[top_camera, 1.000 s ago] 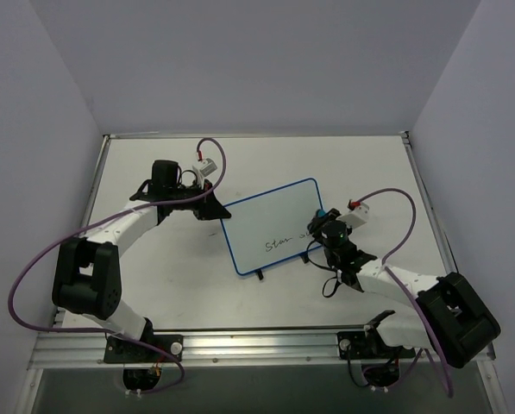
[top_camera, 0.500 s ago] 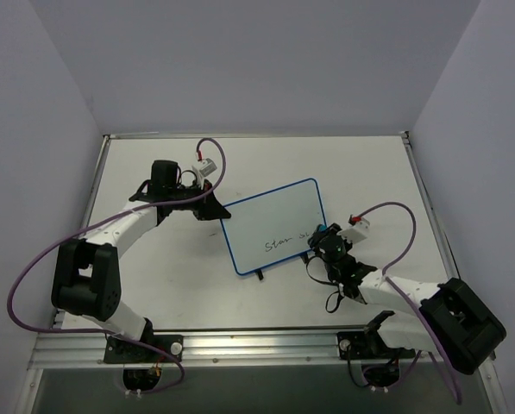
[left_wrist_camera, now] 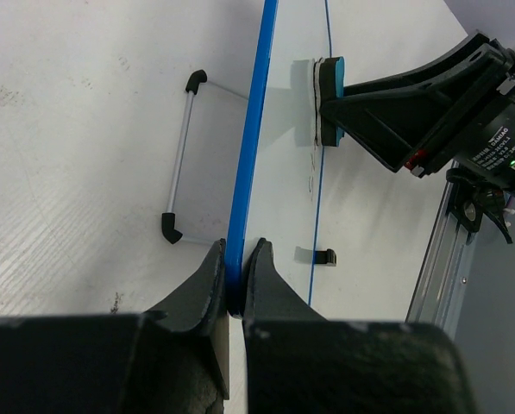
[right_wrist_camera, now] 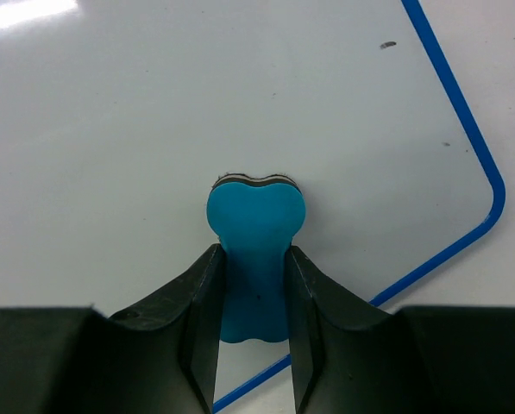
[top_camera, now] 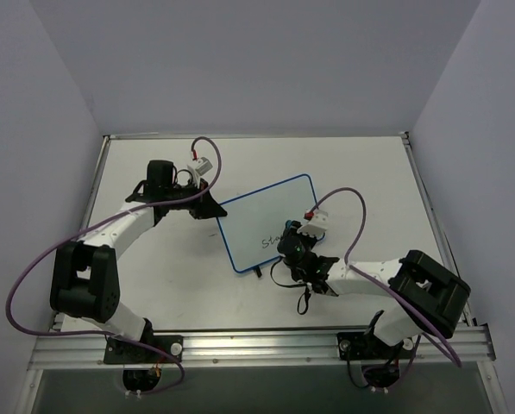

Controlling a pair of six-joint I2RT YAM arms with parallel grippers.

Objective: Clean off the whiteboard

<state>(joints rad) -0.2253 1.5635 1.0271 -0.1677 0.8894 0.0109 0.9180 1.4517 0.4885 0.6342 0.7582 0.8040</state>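
Black handwriting is still there on the left gripper's side of the eraser, so the robot's right gripper should wipe the eraser back over it toward the held rim.
The whiteboard stands tilted on the table, white with a blue rim, and black handwriting remains near its lower edge. My left gripper is shut on the board's left rim, with the jaws pinching the blue edge. My right gripper is shut on a small blue eraser and presses its felt face against the board surface, just right of the remaining writing. The eraser also shows in the left wrist view, flat against the board.
The board's wire stand with black end caps rests on the white table behind the board. A black foot sticks out under the lower rim. The metal rail runs along the near table edge.
My right gripper has slid the eraser leftward along the writing, and the right-hand letters are gone. The left gripper and board shifted slightly left.
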